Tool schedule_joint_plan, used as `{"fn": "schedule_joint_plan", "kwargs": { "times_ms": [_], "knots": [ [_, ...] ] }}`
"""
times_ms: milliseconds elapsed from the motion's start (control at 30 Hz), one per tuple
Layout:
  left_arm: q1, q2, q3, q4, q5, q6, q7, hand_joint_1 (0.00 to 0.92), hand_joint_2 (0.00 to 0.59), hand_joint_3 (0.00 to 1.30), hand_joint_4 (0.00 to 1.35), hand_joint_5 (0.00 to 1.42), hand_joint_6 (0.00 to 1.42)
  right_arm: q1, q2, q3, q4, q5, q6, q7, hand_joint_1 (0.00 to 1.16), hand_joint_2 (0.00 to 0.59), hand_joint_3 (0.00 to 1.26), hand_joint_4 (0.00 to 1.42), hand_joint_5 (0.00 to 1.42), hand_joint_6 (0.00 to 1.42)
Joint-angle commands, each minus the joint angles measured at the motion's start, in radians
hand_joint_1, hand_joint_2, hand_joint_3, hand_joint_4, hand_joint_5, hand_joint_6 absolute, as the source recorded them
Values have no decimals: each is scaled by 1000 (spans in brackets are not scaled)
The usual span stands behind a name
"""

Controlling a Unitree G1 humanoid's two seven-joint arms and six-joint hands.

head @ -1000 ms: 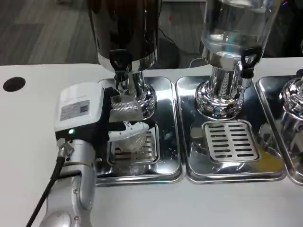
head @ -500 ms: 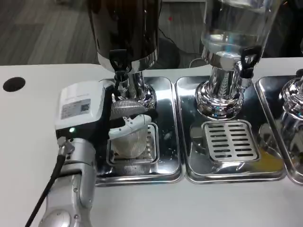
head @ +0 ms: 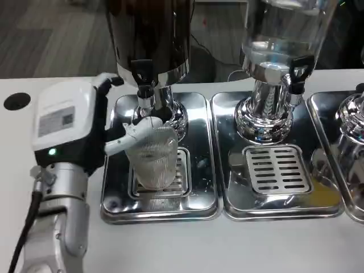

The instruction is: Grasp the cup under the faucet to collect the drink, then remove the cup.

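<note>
My gripper will carry off the clear cup (head: 153, 160) with dark brown drink in it, because the black faucet of the dark dispenser (head: 149, 35) is over the cup.
A ribbed clear cup (head: 152, 158) stands upright on the drip grate (head: 181, 173) of the left steel tray (head: 159, 209), right below the black faucet (head: 144, 79) of the dark dispenser (head: 151, 34). My left hand (head: 68, 128) is at the cup's left with its fingers spread. One white finger (head: 129, 132) reaches to the cup's upper left rim and seems to touch it, while another points up beside the dispenser. Nothing is held in the hand. I cannot make out any liquid in the cup.
A clear dispenser (head: 278, 34) stands over a second tray (head: 281, 209) with its own grate (head: 277, 169). A third chrome dispenser base (head: 352, 122) sits at the right edge. A black hole (head: 17, 100) marks the white table at far left.
My left hand has let go of the cup and drawn back to the left, fingers spreading. The cup now stands free on the grate under the faucet.
</note>
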Motion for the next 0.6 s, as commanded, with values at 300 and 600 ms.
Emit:
{"fn": "schedule_joint_plan", "kwargs": {
  "times_ms": [300, 600],
  "knots": [
    [26, -6, 91, -133, -104, -98, 1, 0, 47, 276, 226, 756, 904, -10, 10, 14, -13, -10, 21, 9, 316, 436, 230, 44, 47, 0],
    [-21, -14, 71, -118, -166, -128, -57, 0, 53, 268, 218, 791, 943, 0, 11, 8, -22, -7, 17, 7, 316, 436, 230, 44, 47, 0]
  ]
}}
